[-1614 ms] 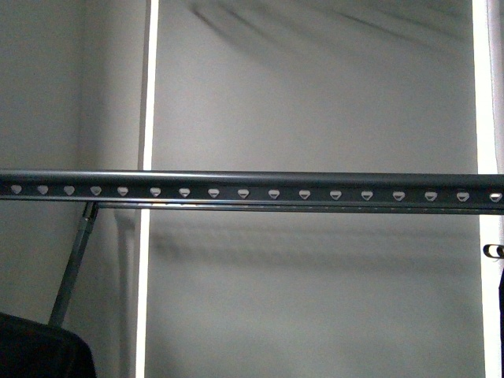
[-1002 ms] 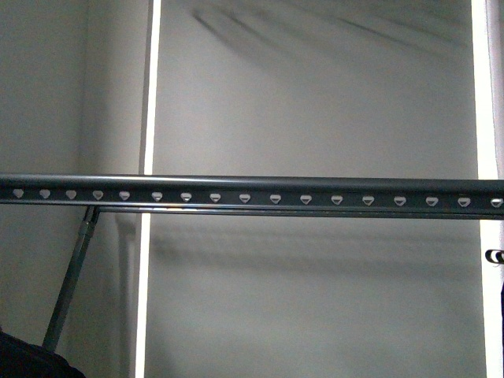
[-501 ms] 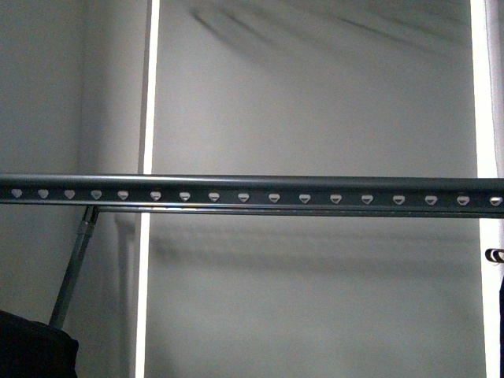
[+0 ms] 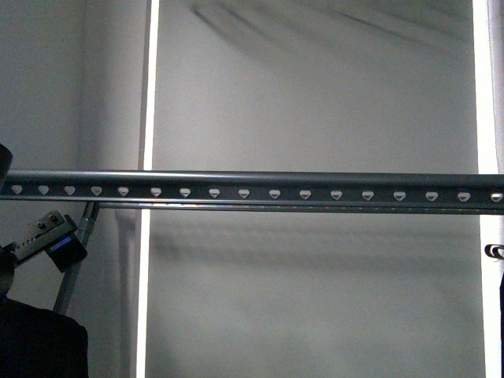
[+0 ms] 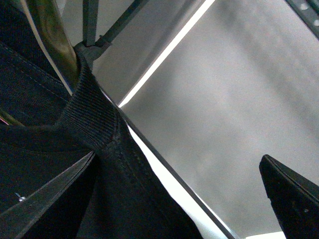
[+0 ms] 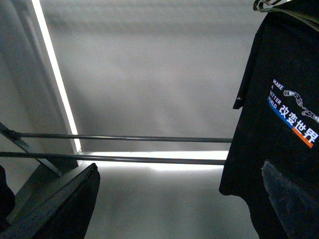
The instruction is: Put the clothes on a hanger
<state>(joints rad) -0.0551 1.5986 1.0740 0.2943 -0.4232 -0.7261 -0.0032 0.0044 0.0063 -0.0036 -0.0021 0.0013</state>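
My gripper will bring a coat hanger up inside the shoulders of the black T-shirt [image 5: 112, 144] when it lifts the T-shirt, because a brassy bar [image 5: 56, 44] runs into the T-shirt's ribbed collar.
Part of the clothes rack, a long dark grey rail [image 4: 260, 189] with a row of pale heart-shaped holes, runs level across the front view. A black T-shirt [image 5: 92, 124] fills the near side of the left wrist view, its ribbed collar up. My left gripper [image 5: 169, 199] is open, and the cloth lies against one finger [image 5: 45, 199]. The left arm [image 4: 43, 236] shows at the lower left, just under the rail, above black cloth [image 4: 35, 339]. My right gripper [image 6: 179, 204] is open and empty. A black T-shirt with white lettering [image 6: 284, 99] hangs beside one of its fingers [image 6: 294, 199].
A slanted grey strut [image 4: 75, 264] drops from the rail's left end. A shiny hook [image 4: 494, 250] shows at the right edge below the rail. Two thin horizontal bars [image 6: 129, 138] cross low before the pale wall. A bright vertical light strip [image 4: 148, 87] stands behind.
My left arm has risen into the front view at the lower left, just under the rail. The black cloth below it sits a little higher. The rail has not moved.
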